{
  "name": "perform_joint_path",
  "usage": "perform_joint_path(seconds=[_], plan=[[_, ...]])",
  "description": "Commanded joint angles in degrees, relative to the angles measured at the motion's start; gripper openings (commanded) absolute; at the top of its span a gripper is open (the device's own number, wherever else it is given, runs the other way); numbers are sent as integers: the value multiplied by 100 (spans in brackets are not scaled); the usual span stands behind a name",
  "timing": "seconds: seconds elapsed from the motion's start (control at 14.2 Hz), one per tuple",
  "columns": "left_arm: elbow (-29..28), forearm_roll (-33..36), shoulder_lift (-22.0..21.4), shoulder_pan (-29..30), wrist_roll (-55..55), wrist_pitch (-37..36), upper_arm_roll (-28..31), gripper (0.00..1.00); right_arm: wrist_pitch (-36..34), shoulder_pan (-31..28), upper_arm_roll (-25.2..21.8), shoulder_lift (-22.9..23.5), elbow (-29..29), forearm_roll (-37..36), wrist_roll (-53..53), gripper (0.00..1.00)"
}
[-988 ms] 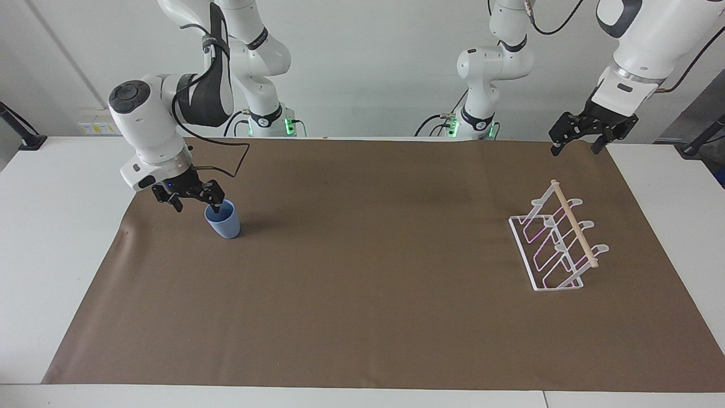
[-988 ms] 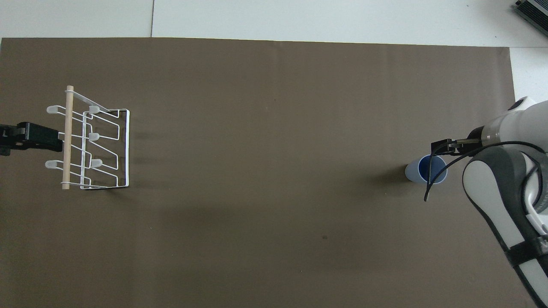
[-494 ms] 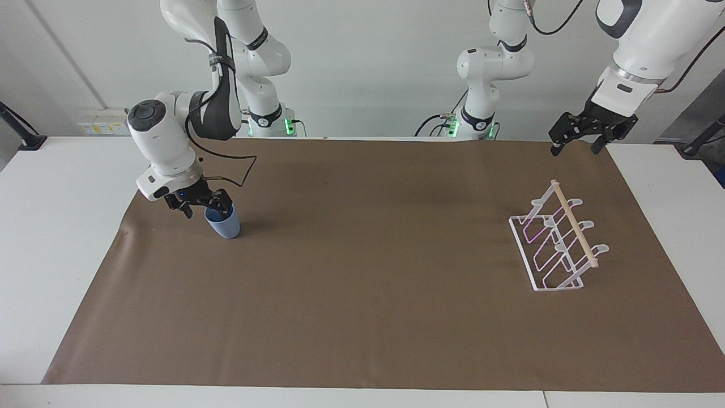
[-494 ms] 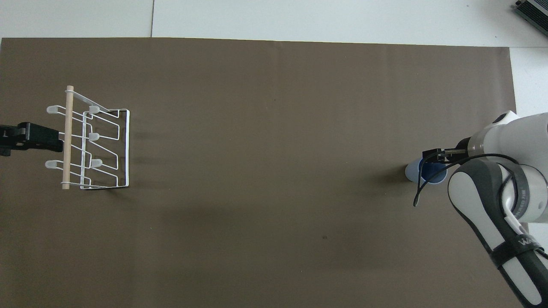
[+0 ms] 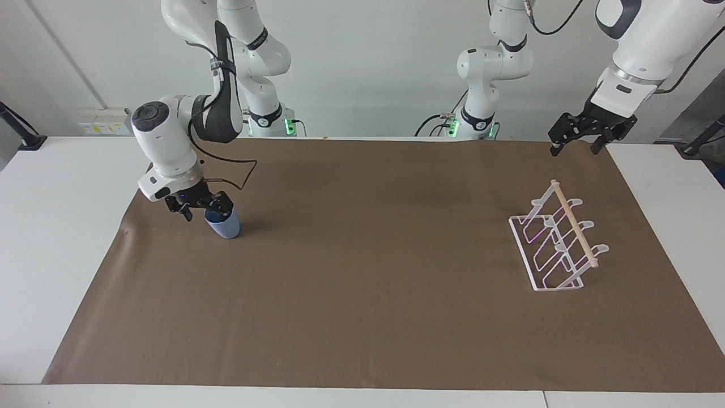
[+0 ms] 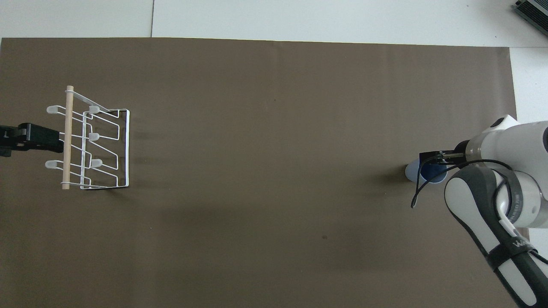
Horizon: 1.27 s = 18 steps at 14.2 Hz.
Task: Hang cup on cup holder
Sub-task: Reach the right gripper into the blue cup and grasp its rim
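I can see only the plain blue inside [image 6: 434,172] in the cup's opening, so I expect the light-blue cup [image 6: 412,171] to be empty when I turn it sideways.
The light-blue cup [image 5: 225,225] stands upright on the brown mat at the right arm's end of the table. My right gripper [image 5: 204,211] is open and low at the cup's rim. One finger [image 5: 221,209] is at the cup's mouth and the other is outside, on the side away from the cup holder. From above, the right gripper [image 6: 431,157] covers part of the cup [image 6: 414,173]. The white wire cup holder [image 5: 558,243] with its wooden rod stands at the left arm's end [image 6: 96,145]. My left gripper [image 5: 575,147] waits open in the air beside it [image 6: 40,141].
A brown mat [image 5: 362,294] covers most of the white table [image 5: 56,226]. A black cable [image 6: 417,192] hangs from the right wrist near the cup. Nothing else lies on the mat between the cup and the cup holder.
My right gripper has shifted toward the cup and settled lower at its rim. The cup, the cup holder and the left arm have stayed put.
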Motion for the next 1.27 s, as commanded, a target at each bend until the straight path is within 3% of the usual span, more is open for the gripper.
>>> perform_joint_path(seconds=[0.0,0.35,0.64,0.78,0.85,0.92,1.2], plan=[[-208,14,-184,-19,-68,43,7,100,453,-177,16,-43,-483,103,-352,100],[-235,14,-193,-19,-68,52,7,100,462,-205,16,-26,-458,103,-467,98],[-235,23,-193,-19,-59,52,7,100,462,-134,25,18,-361,103,-327,51],[-235,14,-193,-19,-59,43,7,100,462,-125,34,27,-343,103,-326,18],[-235,14,-193,-19,-59,43,7,100,462,-125,42,36,-308,103,-326,7],[-235,14,-193,-19,-59,43,7,100,445,-117,42,53,-256,103,-292,0],[-226,14,-193,-19,11,43,7,100,225,-125,60,211,148,103,-274,0]])
